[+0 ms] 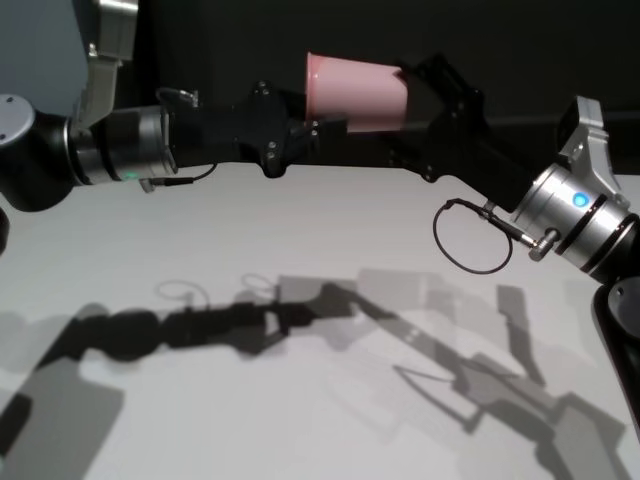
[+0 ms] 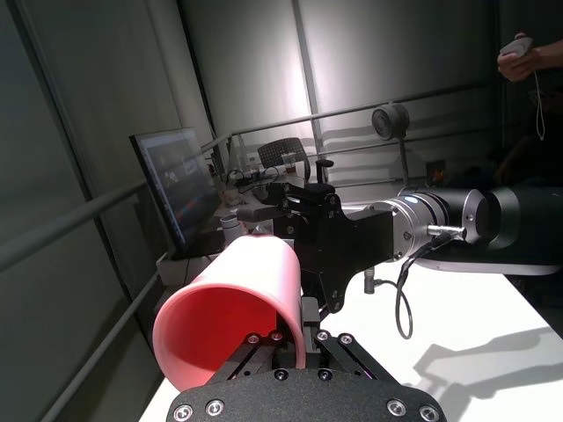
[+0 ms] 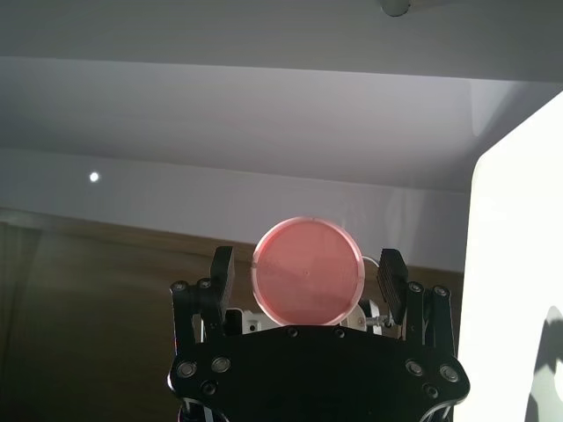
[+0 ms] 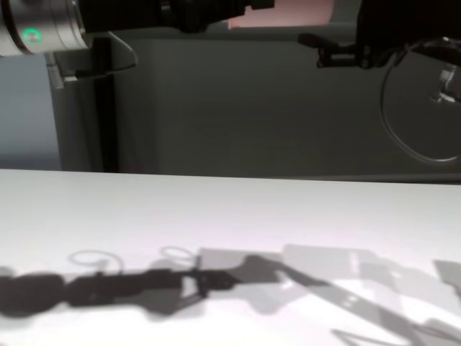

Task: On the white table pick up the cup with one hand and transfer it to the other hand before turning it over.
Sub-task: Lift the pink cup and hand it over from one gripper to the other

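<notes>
My right gripper will turn and lower the pink cup [image 4: 281, 13], and the cup will swing with its opening down and stand on its rim, because the cup's round base [image 3: 308, 271] faces into my right gripper.
The pink cup [image 1: 355, 92] hangs on its side well above the white table [image 1: 300, 230], rim toward my left arm. My left gripper [image 1: 325, 125] reaches in from the left and is shut on the cup's wall near the rim; in the left wrist view its fingertips [image 2: 295, 341] pinch the right edge of the cup [image 2: 233, 312]. My right gripper [image 1: 405, 100] comes from the right and stands open around the base end. Seen from the right wrist, the round cup base [image 3: 306, 272] sits between the spread fingers [image 3: 222, 274], with a small gap on each side.
A dark wall panel [image 4: 238, 108] runs behind the table. A black cable loop [image 1: 470, 245] hangs from my right wrist. The arms' shadows fall across the tabletop. Beyond the table stand a monitor [image 2: 176, 189] and a person's hand [image 2: 519, 57].
</notes>
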